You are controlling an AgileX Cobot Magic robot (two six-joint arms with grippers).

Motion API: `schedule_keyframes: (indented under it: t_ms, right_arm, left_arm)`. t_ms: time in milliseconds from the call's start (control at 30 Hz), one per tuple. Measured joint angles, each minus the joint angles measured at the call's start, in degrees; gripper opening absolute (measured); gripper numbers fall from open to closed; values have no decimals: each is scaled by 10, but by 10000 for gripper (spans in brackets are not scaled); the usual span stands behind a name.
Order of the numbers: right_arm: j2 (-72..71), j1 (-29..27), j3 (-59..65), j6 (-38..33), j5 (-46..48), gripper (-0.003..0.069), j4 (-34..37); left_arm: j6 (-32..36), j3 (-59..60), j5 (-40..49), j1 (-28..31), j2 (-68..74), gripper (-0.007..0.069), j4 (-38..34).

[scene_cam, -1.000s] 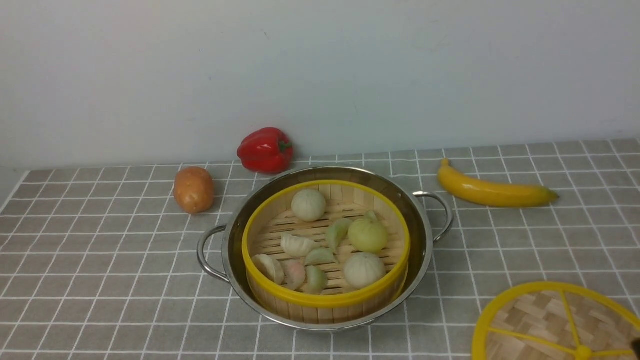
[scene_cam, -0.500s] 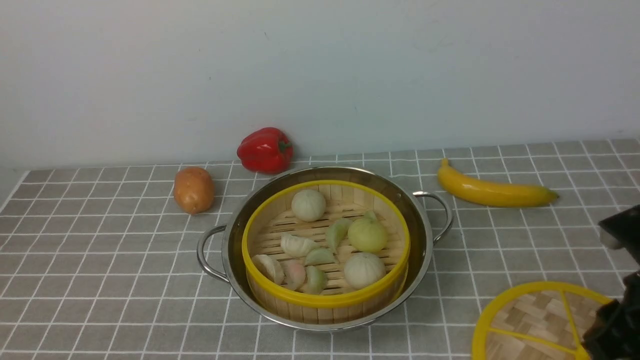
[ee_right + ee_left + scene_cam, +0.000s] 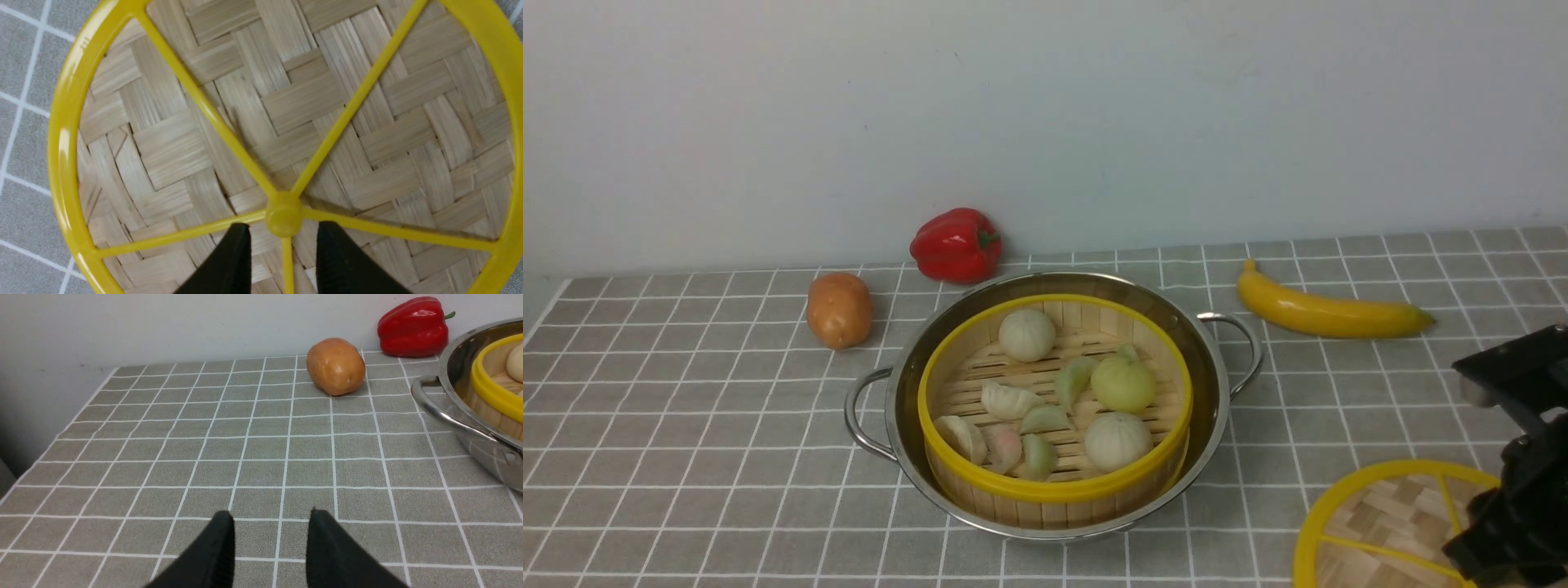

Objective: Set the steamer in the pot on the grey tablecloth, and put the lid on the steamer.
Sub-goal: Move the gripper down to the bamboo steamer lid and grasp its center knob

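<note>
The pale buns and dumplings (image 3: 1046, 420) sit lower than the steamer's rim. The lid (image 3: 1392, 521) will come to rest flat and cover them completely when I lower it.
The steamer (image 3: 1045, 488), with pale buns and dumplings inside, sits in the steel pot (image 3: 907, 384) at the middle of the grey tablecloth (image 3: 686, 457). The lid (image 3: 1388, 514) lies flat on the cloth at the near right, apart from the pot. My right arm (image 3: 1523, 490) hangs over the lid's right part. In the right wrist view my right gripper (image 3: 282, 226) is open just above the lid (image 3: 306, 94), its fingertips either side of the centre knob (image 3: 284, 214). My left gripper (image 3: 270, 514) is open and empty over bare cloth, left of the pot (image 3: 457, 367).
A potato (image 3: 839, 309) and a red pepper (image 3: 956, 245) lie behind the pot on the left. A banana (image 3: 1327, 313) lies at the back right. A pale wall runs along the far edge, and the cloth's left edge shows in the left wrist view.
My right arm has come into the front view from the right and moved left over the lid. The steamer, pot and lid have not moved.
</note>
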Motion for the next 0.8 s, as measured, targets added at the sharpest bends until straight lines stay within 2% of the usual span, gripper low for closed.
schedule_keyframes:
  t_ms: [700, 800]
  right_arm:
    - [65, 0, 0, 4, -26, 244, -3]
    - [69, 0, -3, 5, -21, 223, -4]
  left_arm:
    - [0, 0, 0, 0, 0, 243, 0]
    - [0, 0, 0, 0, 0, 243, 0]
